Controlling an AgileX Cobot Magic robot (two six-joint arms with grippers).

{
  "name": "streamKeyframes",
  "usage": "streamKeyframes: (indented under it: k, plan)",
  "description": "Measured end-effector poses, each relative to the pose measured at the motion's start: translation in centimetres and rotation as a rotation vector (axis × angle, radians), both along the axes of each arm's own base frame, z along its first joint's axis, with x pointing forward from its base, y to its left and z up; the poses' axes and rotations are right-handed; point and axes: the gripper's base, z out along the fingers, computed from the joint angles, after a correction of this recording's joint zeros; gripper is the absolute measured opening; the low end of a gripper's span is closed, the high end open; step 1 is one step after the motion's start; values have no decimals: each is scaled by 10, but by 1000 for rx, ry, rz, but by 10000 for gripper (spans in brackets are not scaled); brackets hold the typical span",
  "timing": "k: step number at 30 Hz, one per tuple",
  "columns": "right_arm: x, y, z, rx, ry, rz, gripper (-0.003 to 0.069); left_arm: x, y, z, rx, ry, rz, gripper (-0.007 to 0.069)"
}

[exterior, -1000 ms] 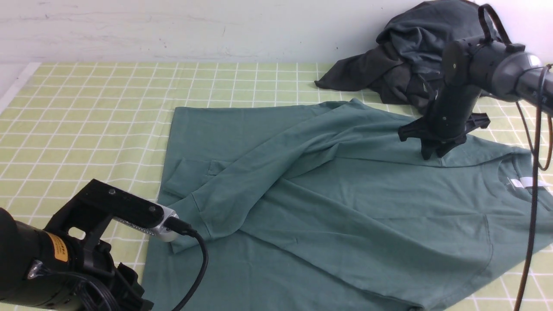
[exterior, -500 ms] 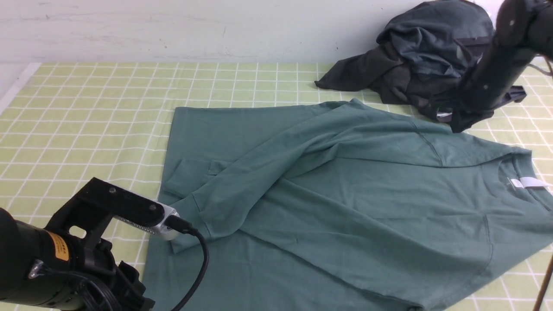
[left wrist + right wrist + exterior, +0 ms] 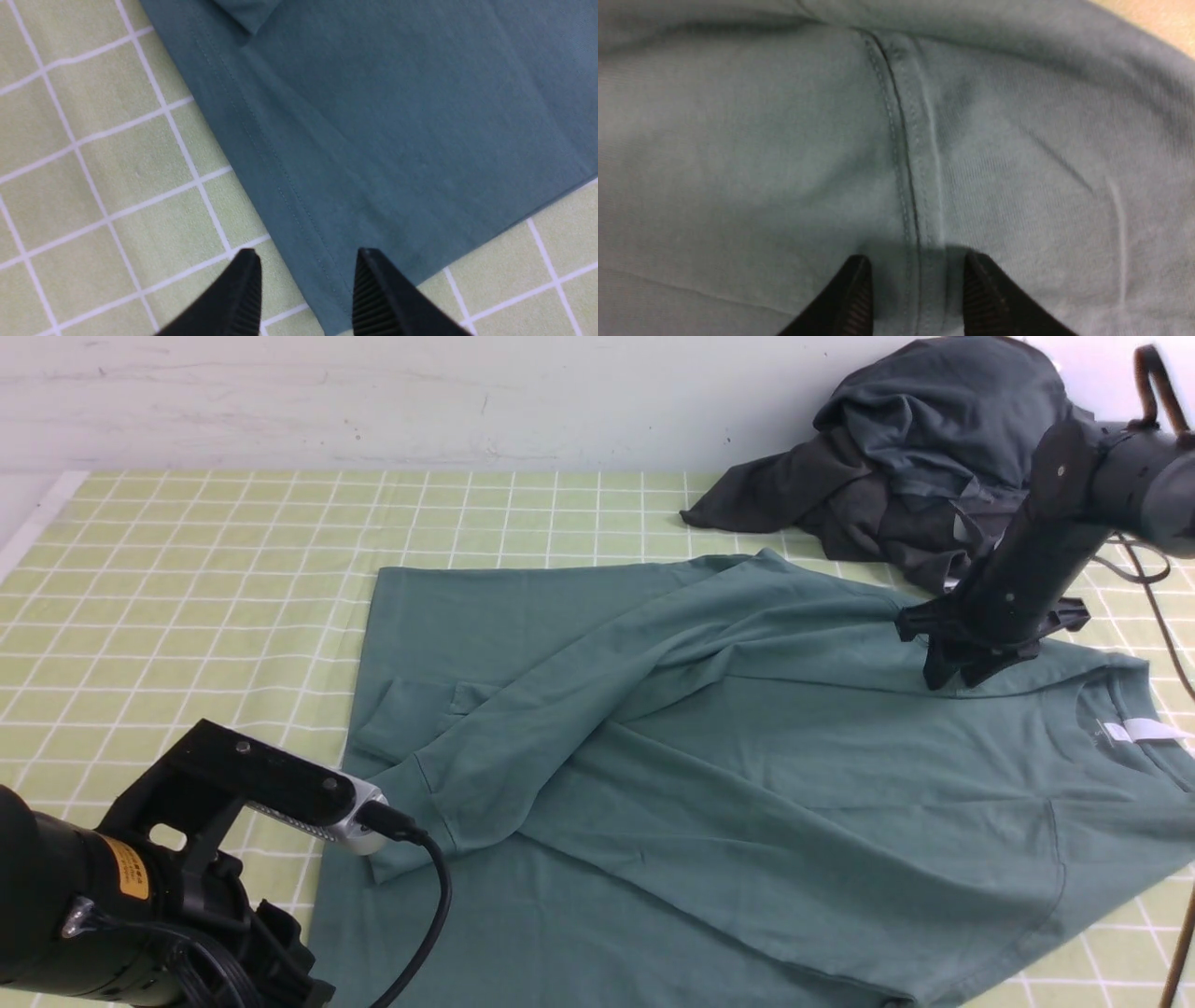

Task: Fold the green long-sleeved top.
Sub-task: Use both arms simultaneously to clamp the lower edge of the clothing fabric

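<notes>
My gripper will carry the hem corner across, and the top's near side (image 3: 538, 930) will then fold over and cover both sleeves (image 3: 571, 717), because they lie across the body.
The green long-sleeved top (image 3: 747, 756) lies spread on the checked table, collar and white label (image 3: 1144, 731) at the right. Both sleeves (image 3: 579, 700) are folded across the body. My right gripper (image 3: 954, 679) points down at the shoulder beside the collar. In the right wrist view it (image 3: 915, 263) is open, its jaws on either side of the shoulder seam (image 3: 903, 154), nothing pinched. My left gripper (image 3: 306, 261) is open just above the top's stitched hem (image 3: 261, 154) near a corner. In the front view only its arm (image 3: 140, 896) shows, at the near left.
A heap of dark grey garments (image 3: 915, 457) lies at the back right, just behind my right arm. The green checked tablecloth (image 3: 187, 579) shows to the left of the top and ends at a white edge (image 3: 28, 532). A black cable (image 3: 1181, 933) hangs at the far right.
My right arm rose off the shoulder toward the dark heap, then came back down onto the shoulder slightly further right. The left arm and the top have not moved.
</notes>
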Motion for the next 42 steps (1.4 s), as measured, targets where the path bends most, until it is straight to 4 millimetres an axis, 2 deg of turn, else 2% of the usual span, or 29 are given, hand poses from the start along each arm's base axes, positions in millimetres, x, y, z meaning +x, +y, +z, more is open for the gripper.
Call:
streamKeyframes:
  k: [1, 3, 4, 5, 6, 9, 11, 13, 15, 18, 22, 24, 28, 29, 31, 33, 34, 36, 38, 39, 42]
  plan:
    - [0, 0, 0, -11, 2, 10, 226, 0, 0, 0, 0, 0, 0, 262]
    - [-1, 0, 0, -45, 4, 38, 95, 0, 0, 0, 0, -1, 0, 262]
    - [-1, 0, 0, -45, 7, 39, 85, 0, 0, 0, 0, -1, 0, 262]
    - [-2, 0, 3, -46, 13, 42, 31, 0, 0, 0, 0, -1, 0, 262]
    - [-3, 0, 6, -48, 17, 47, 15, 0, 0, 0, 0, -1, 0, 262]
    - [-6, 0, 18, -59, 7, 63, 5, 0, 0, 0, 0, -1, 0, 262]
    - [-10, -2, 42, -74, -36, 71, 3, 0, 0, 0, 0, -1, 0, 262]
    - [-13, -3, 54, -89, -57, 76, 3, 0, 0, 0, 0, -1, 0, 262]
    - [-15, -3, 60, -92, -53, 88, 3, 0, 0, 0, 0, -1, 0, 262]
    - [-19, -4, 51, -102, -19, 125, 3, 0, 0, 0, 1, -2, -1, 262]
    - [-30, -7, 29, -131, 42, 158, 3, 0, 1, 0, 10, -1, -4, 262]
    - [-32, -7, 26, -135, 45, 161, 4, -1, 1, 0, 13, 6, -5, 262]
    - [-40, -7, 27, -137, 30, 158, 54, -5, 2, -2, 30, 57, -19, 268]
    - [-39, -7, 36, -136, -8, 151, 113, -8, 2, -3, 41, 80, -58, 283]
    - [-39, -7, 43, -133, -36, 142, 149, -9, 1, -4, 43, 85, -86, 296]
    - [-41, -6, 66, -116, -119, 103, 244, -10, -2, -4, 46, 77, -185, 337]
    - [-41, -6, 68, -111, -126, 96, 251, -10, -2, -4, 48, 77, -195, 344]
    - [-47, -4, 93, -71, -184, 61, 318, -9, -8, -10, 87, 77, -342, 388]
    - [-55, -1, 113, -30, -209, 47, 340, -7, -14, -18, 130, 97, -467, 409]
    - [-56, 0, 114, -25, -207, 47, 342, -7, -15, -19, 138, 96, -491, 410]
    - [-78, 12, 153, 45, -242, 82, 350, -4, -28, -41, 260, 149, -761, 420]
